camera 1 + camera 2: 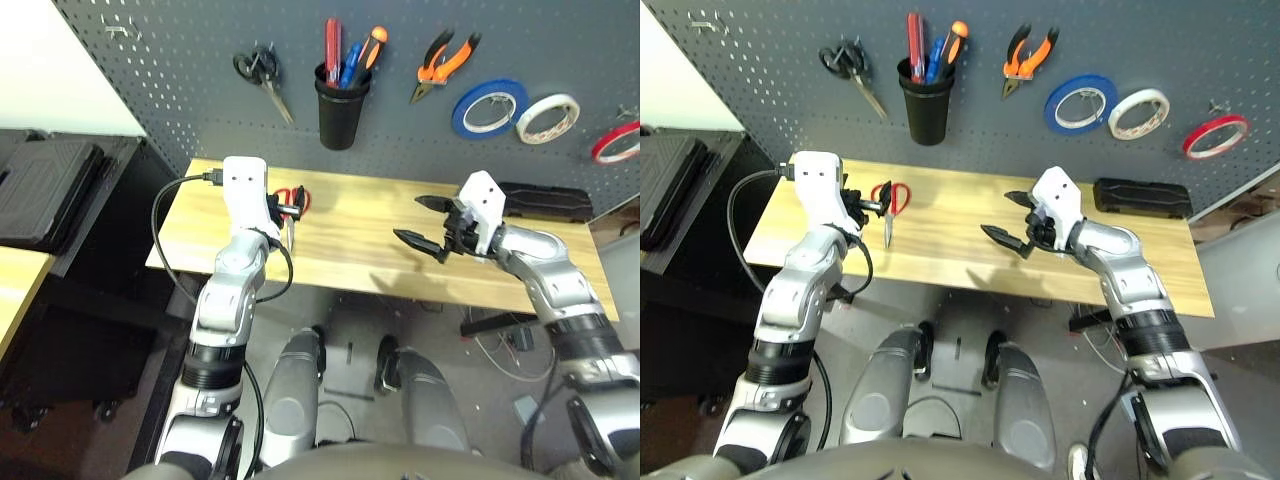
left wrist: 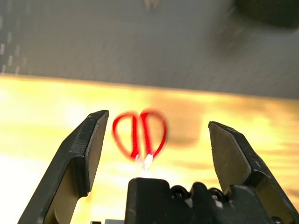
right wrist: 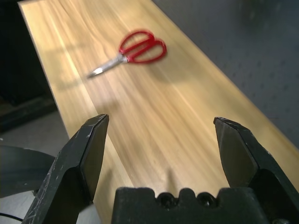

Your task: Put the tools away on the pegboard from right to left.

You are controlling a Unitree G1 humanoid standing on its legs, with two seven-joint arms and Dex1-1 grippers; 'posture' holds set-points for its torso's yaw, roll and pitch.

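I should keep lowering my left gripper until its open fingers are on both sides of the nearer handle loop's rim (image 2: 117,136), then close them. The scissors' red handles (image 1: 899,190) lie free below those fingers.
The red-handled scissors (image 1: 889,198) lie on the wooden table (image 1: 960,250) near its left end, blades pointing toward me. My left gripper (image 1: 872,205) hovers well above them, open, and the handles (image 2: 139,135) lie on the table below its spread fingers, untouched. My right gripper (image 1: 425,222) stands open over the middle-right of the table, holding nothing and facing the scissors (image 3: 135,49). On the pegboard (image 1: 180,90) hang the orange-and-black pliers (image 1: 443,62) and, at the far right, the red tape ring (image 1: 615,143). The red-handled screwdriver (image 1: 332,45) stands in a black cup (image 1: 340,110).
Black-handled scissors (image 1: 262,75) hang on the board's left. Blue (image 1: 489,107) and white (image 1: 547,117) tape rolls hang between the pliers and the red ring. A flat black case (image 1: 545,200) lies at the table's back right. Dark cases (image 1: 45,190) sit on a bench to the left.
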